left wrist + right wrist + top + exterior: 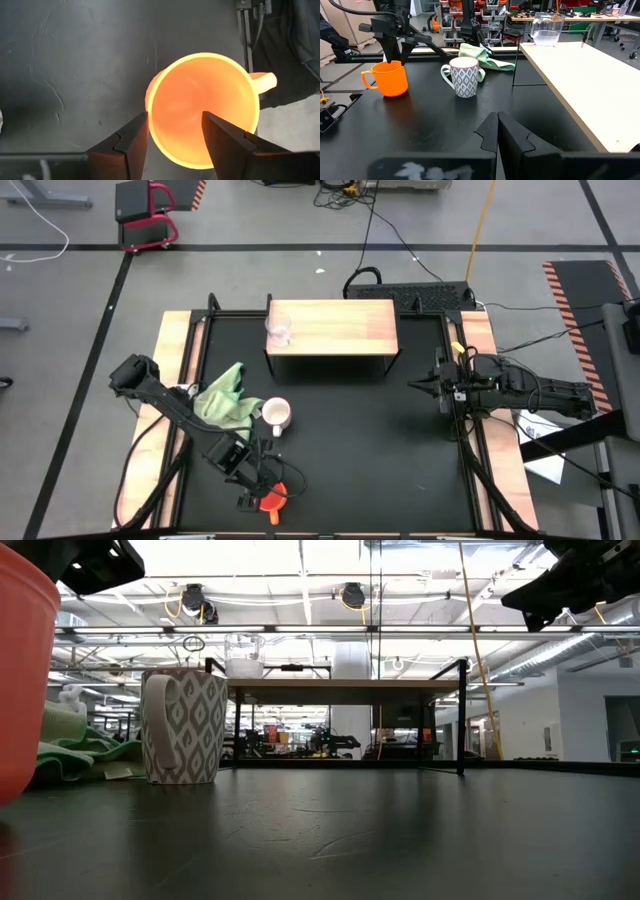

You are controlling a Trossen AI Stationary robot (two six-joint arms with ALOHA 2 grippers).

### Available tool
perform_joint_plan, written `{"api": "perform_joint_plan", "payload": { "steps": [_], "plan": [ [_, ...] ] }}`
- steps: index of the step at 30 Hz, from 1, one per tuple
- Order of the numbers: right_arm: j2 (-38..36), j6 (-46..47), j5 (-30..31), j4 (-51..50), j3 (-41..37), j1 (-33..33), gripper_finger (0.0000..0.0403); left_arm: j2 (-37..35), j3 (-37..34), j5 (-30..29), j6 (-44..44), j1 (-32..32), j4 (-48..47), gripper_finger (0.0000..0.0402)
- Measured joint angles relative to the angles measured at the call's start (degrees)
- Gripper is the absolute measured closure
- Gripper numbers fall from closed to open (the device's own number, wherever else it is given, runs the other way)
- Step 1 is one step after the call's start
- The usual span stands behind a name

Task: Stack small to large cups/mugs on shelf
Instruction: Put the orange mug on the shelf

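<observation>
My left gripper straddles only the side of the mug (153, 124) opposite the handle, so the orange mug (273, 499) will hang tilted when I lift it.
The orange mug (205, 105) stands upright on the black table near its front left edge (272, 500), its handle (265, 82) pointing away from my fingers. My left gripper (175, 116) is open and points steeply down over it. One finger is inside the mug and the other outside its wall, and I see no touch. The white patterned mug (276, 414) stands upright beside a green cloth. The clear glass cup (278, 330) stands on the left end of the shelf (340, 325). My right gripper (418, 387) waits shut at the table's right side.
A crumpled green cloth (225, 395) lies just left of the white mug (464, 76). The shelf's thin black legs (462, 715) stand at the table's far side. Bare black table (360, 450) spreads between the mugs and my right arm.
</observation>
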Motion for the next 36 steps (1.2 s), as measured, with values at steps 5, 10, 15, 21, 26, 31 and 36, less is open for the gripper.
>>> {"api": "perform_joint_plan", "payload": {
  "steps": [5, 10, 15, 21, 26, 31, 36],
  "plan": [
    [0.0, 0.0, 0.0, 0.0, 0.0, 0.0, 0.0403, 0.0, 0.0, 0.0, -0.11, 0.04, -1.06, 0.0215],
    [-0.02, 0.0, 0.0, 0.0, 0.0, 0.0, 0.0403, 0.0, 0.0, 0.0, 0.02, 0.04, -1.12, 0.0215],
    [-0.01, 0.0, 0.0, 0.0, 0.0, 0.0, 0.0403, 0.0, 0.0, 0.33, 0.04, 0.04, -1.12, 0.0215],
    [-0.01, 0.0, 0.0, 0.0, 0.0, 0.0, 0.0403, 1.77, 0.0, 3.0, 1.14, 0.2, -0.62, 0.0216],
    [-0.02, 0.0, 0.0, 0.0, 0.0, 0.0, 0.0403, 2.54, 0.0, 2.86, 1.54, 0.42, -0.65, 0.0216],
    [-0.02, 0.0, 0.0, 0.0, 0.0, 0.0, 0.0403, 2.56, 0.0, 1.94, 2.43, 0.42, -0.58, 0.0216],
    [-0.02, 0.0, 0.0, 0.0, 0.0, 0.0, 0.0403, 2.56, 0.0, 1.56, 3.08, 0.42, -0.55, 0.0255]
  ]
}}
